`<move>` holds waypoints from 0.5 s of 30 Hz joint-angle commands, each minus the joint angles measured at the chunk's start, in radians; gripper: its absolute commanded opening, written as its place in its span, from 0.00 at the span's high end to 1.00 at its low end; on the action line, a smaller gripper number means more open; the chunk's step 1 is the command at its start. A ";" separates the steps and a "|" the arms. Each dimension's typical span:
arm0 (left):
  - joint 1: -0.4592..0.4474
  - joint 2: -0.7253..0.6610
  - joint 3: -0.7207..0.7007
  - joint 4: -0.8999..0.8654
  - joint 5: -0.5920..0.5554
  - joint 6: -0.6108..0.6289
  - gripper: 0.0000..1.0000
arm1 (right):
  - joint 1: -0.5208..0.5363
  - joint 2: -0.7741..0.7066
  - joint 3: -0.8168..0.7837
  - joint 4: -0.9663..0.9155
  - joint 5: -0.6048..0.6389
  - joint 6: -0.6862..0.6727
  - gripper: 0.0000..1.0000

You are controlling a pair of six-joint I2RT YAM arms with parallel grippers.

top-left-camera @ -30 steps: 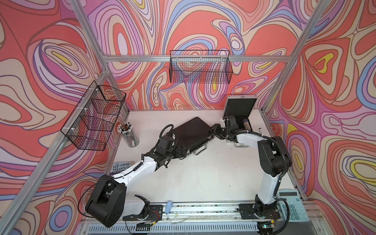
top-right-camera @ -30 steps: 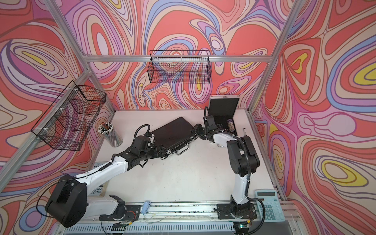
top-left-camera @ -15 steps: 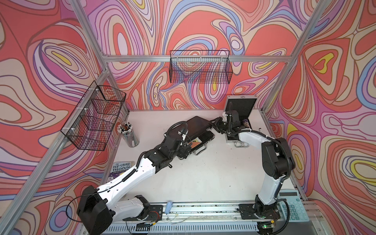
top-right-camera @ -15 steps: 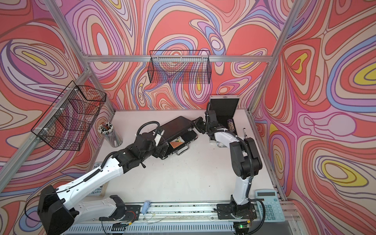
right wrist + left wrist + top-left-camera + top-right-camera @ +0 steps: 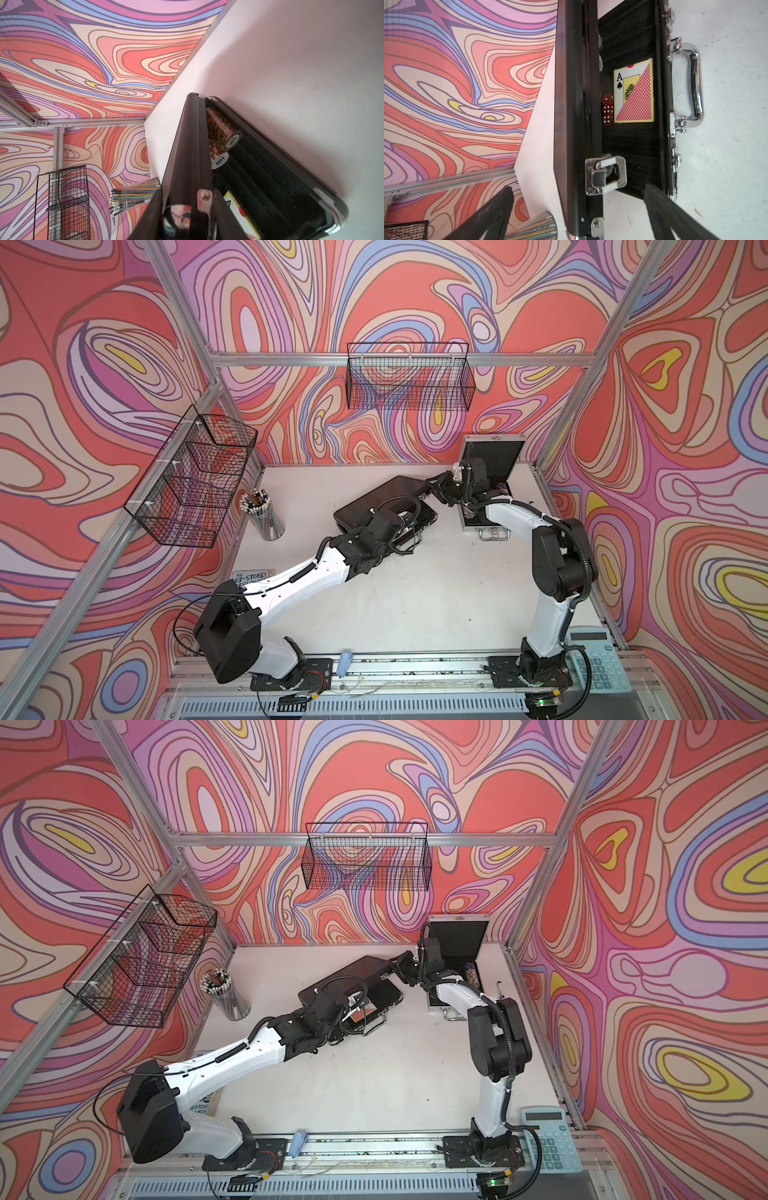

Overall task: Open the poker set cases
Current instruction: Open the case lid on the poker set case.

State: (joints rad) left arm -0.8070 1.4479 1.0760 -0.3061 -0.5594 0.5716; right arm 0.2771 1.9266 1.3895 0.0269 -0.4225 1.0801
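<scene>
I should back my left gripper off, then raise the lid from its loose end [image 5: 339, 520], as the flipped latch [image 5: 606, 175] juts from the lid's front edge between my fingers.
The wider black poker set case [image 5: 384, 497] [image 5: 353, 975] lies mid-table with its lid [image 5: 571, 83] [image 5: 187, 145] partly raised. A card deck [image 5: 633, 91], red dice [image 5: 608, 110] and chip rolls [image 5: 222, 128] show inside it. My right gripper [image 5: 432, 489] [image 5: 187, 194] is shut on the lid's far corner. My left gripper [image 5: 409, 522] [image 5: 578, 188] is open, and its fingers straddle the lid's front edge by a flipped latch [image 5: 606, 176] without touching. The silver case [image 5: 492, 460] [image 5: 457, 940] stands at the back right with its lid upright.
A pencil cup [image 5: 262, 514] stands at the left of the table and a book [image 5: 249, 574] lies nearer the front. Wire baskets [image 5: 195, 477] [image 5: 409, 377] hang on the walls. A calculator [image 5: 594, 659] sits at the front right. A marker [image 5: 500, 988] lies beside the silver case.
The black case's lid has come up off its base, showing the cards. My right gripper has narrowed onto the lid's corner. My left arm has reached forward along the front edge.
</scene>
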 commanded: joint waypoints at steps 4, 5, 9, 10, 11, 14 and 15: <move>-0.020 0.075 0.005 -0.014 -0.038 0.077 0.00 | 0.010 -0.007 0.048 0.142 -0.076 -0.027 0.72; -0.020 0.081 0.003 -0.014 -0.035 0.082 0.00 | 0.008 -0.009 0.045 0.142 -0.075 -0.024 0.72; -0.022 0.136 0.001 0.015 -0.130 0.133 0.00 | 0.001 -0.019 0.049 0.142 -0.074 -0.016 0.72; -0.023 0.152 0.002 0.034 -0.165 0.153 0.00 | 0.001 -0.021 0.053 0.143 -0.073 -0.016 0.72; -0.024 0.164 0.004 0.060 -0.199 0.157 0.00 | 0.002 -0.020 0.055 0.142 -0.073 -0.016 0.73; -0.024 0.195 0.009 0.122 -0.283 0.233 0.00 | 0.001 -0.019 0.052 0.143 -0.073 -0.010 0.73; -0.024 0.201 0.007 0.137 -0.298 0.245 0.00 | 0.001 -0.019 0.049 0.145 -0.073 -0.007 0.73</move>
State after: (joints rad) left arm -0.8280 1.6306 1.0828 -0.2424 -0.7502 0.7353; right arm 0.2733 1.9289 1.3911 0.0341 -0.4355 1.1099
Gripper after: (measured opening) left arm 0.998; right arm 0.339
